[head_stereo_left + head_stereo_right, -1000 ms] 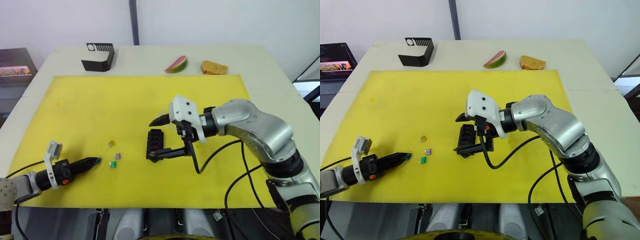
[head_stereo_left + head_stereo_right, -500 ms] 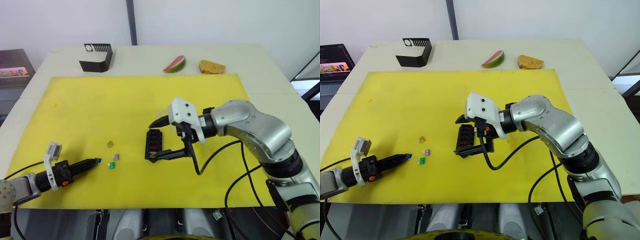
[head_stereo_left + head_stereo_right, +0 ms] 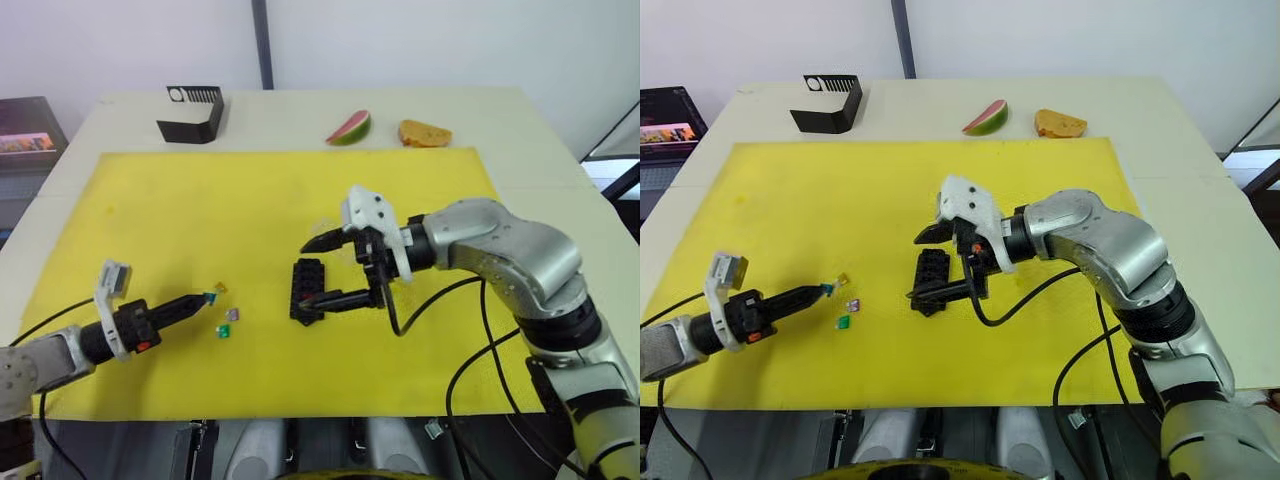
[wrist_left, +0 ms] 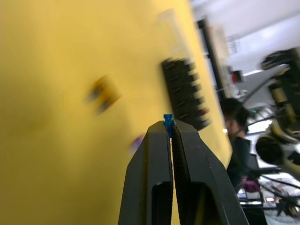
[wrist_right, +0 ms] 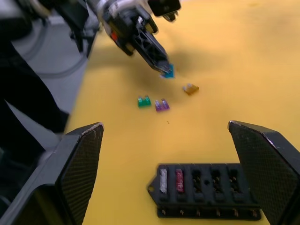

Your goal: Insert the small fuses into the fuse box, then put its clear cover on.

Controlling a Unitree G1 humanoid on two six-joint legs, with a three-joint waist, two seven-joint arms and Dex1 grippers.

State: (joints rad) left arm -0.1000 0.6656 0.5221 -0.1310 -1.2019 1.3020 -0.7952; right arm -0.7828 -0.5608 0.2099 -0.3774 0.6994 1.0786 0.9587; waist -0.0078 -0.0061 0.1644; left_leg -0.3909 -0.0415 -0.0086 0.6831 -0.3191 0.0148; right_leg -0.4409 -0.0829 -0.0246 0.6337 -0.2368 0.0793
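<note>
The blue fuse [image 3: 210, 298] will sink level beside the red fuse [image 5: 179, 181] and stay upright when I press down, because the red fuse sits sunk in its narrow slot.
My left gripper [image 3: 207, 298] is shut on a small blue fuse [image 4: 168, 119], held just above the yellow mat left of the fuse box. The black fuse box [image 3: 307, 286] lies mid-mat with a grey and a red fuse [image 5: 178, 180] seated at one end. My right gripper [image 3: 303, 274] is open, one finger on each side of the box. Loose amber [image 3: 220, 287], purple [image 3: 232, 313] and green [image 3: 224, 330] fuses lie by the left fingertips. A faint clear shape beyond the box, seemingly the clear cover [image 4: 169, 19], rests on the mat.
The yellow mat [image 3: 180, 200] covers most of a pale table. A larger black slotted stand [image 3: 192, 113] sits at the back left, a watermelon slice [image 3: 350, 128] and a bread slice [image 3: 426, 134] at the back. Cables hang below the right arm.
My left gripper has closed on the blue fuse and lifted it just off the mat, still beside the loose fuses. The right gripper has stayed around the box.
</note>
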